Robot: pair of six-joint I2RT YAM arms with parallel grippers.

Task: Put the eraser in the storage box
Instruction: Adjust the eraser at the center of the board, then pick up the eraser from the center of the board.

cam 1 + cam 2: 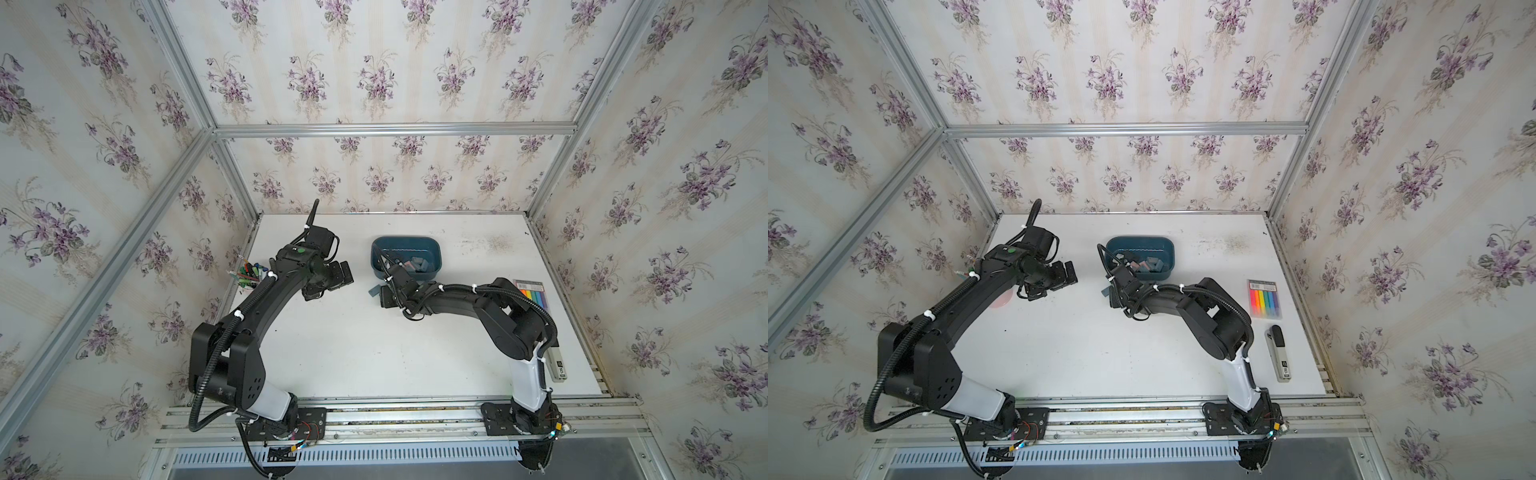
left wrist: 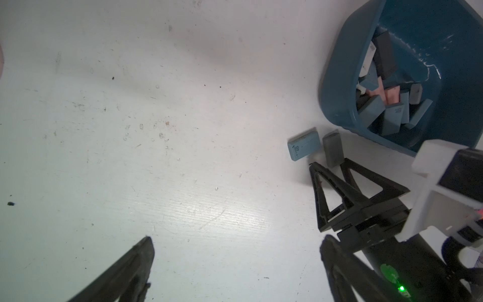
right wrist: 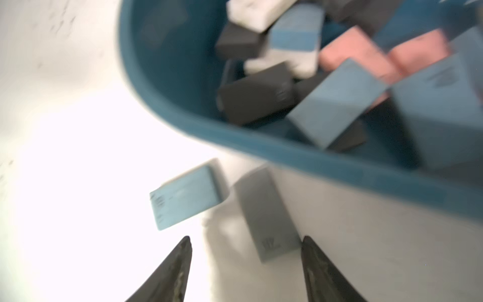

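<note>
The grey eraser's near end (image 3: 278, 246) sits at a slant against a finger of my right gripper. Next, I open the gripper, centre the fingers and close them nearer the grey eraser's middle (image 3: 266, 215).
Two erasers lie on the white table just outside the storage box (image 2: 337, 104): a light blue eraser (image 3: 185, 197) and a grey eraser (image 3: 264, 214). The dark teal box (image 1: 405, 243) holds several erasers (image 2: 386, 104) in blue, pink, black and white. My right gripper (image 3: 246, 238) is open and low over the table. The near end of the grey eraser sits between its fingertips, close against one finger. The blue eraser (image 1: 373, 291) lies just beyond the other fingertip. My left gripper (image 2: 237, 238) hangs wide open over bare table to the left, holding nothing.
A cup of coloured pens (image 1: 249, 276) stands at the table's left edge, behind the left arm. A pack of coloured markers (image 1: 1264, 298) and a stapler (image 1: 1279, 353) lie on the right side. Walls close in the table on three sides.
</note>
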